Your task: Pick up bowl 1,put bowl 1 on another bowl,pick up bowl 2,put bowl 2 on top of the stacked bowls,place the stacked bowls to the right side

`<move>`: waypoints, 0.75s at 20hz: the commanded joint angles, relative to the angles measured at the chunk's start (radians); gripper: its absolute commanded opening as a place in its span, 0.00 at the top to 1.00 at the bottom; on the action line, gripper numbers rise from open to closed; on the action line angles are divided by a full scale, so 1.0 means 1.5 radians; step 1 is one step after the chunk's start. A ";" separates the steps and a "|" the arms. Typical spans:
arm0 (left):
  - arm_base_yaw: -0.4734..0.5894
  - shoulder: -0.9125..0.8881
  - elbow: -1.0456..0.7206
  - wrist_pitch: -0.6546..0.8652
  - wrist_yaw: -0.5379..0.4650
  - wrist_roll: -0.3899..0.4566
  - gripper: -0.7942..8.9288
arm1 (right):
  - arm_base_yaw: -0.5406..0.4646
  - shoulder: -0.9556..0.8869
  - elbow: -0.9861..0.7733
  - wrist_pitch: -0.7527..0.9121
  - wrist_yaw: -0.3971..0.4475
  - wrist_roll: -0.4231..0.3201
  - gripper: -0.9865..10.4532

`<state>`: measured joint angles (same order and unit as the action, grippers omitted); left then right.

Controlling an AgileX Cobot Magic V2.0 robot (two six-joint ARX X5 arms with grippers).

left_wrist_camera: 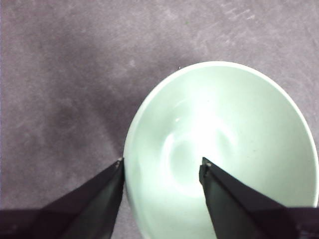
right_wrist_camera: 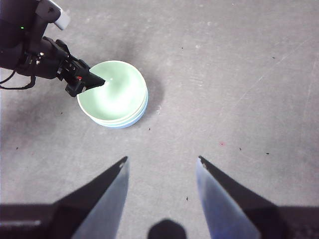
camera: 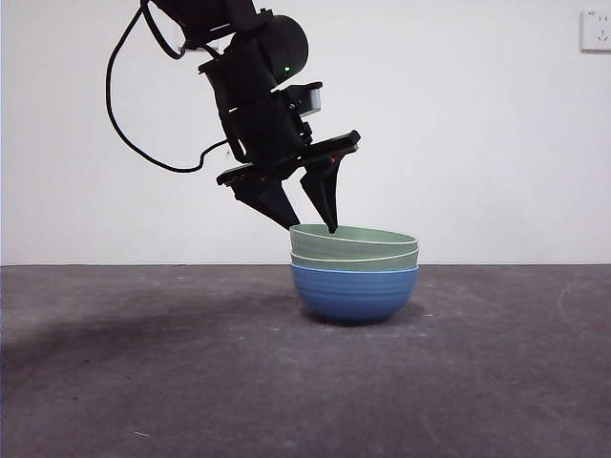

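Observation:
I see the green bowls sitting deep inside the blue bowl, rims close together [camera: 407,257], so I expect the stacked bowls [camera: 354,275] to stay nested when I move them.
The blue ribbed bowl [camera: 353,291] stands on the table with two pale green bowls nested in it, the top one [camera: 353,239] above the lower one [camera: 355,260]. My left gripper [camera: 313,229] is open and straddles the top bowl's left rim. In the left wrist view one jaw is outside the green bowl [left_wrist_camera: 224,129] and the other inside it, the left gripper [left_wrist_camera: 162,161] spread wide. My right gripper [right_wrist_camera: 162,159] hangs open high above the table, holding nothing. From there the stack [right_wrist_camera: 117,99] lies far off, with the left gripper [right_wrist_camera: 87,85] at its rim.
The grey table [camera: 143,363] stretches to both sides of the stack. A white wall stands behind, with a socket [camera: 596,31] at the top right. A black cable [camera: 119,105] loops down from the left arm.

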<state>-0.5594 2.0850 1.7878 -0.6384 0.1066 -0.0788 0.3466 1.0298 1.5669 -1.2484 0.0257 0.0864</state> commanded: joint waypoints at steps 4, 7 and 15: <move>0.002 -0.033 0.010 -0.020 -0.001 0.000 0.65 | 0.001 0.007 0.000 0.004 -0.001 0.007 0.71; 0.007 -0.088 0.010 -0.067 0.000 0.009 0.65 | 0.001 0.036 0.000 0.012 -0.042 0.014 0.70; 0.016 -0.350 0.010 -0.244 -0.001 0.076 0.65 | 0.001 0.223 0.000 0.098 -0.105 0.032 0.50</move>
<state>-0.5369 1.5703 1.7992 -1.0023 0.1066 0.0113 0.3466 1.3537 1.5673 -1.1023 -0.1291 0.1204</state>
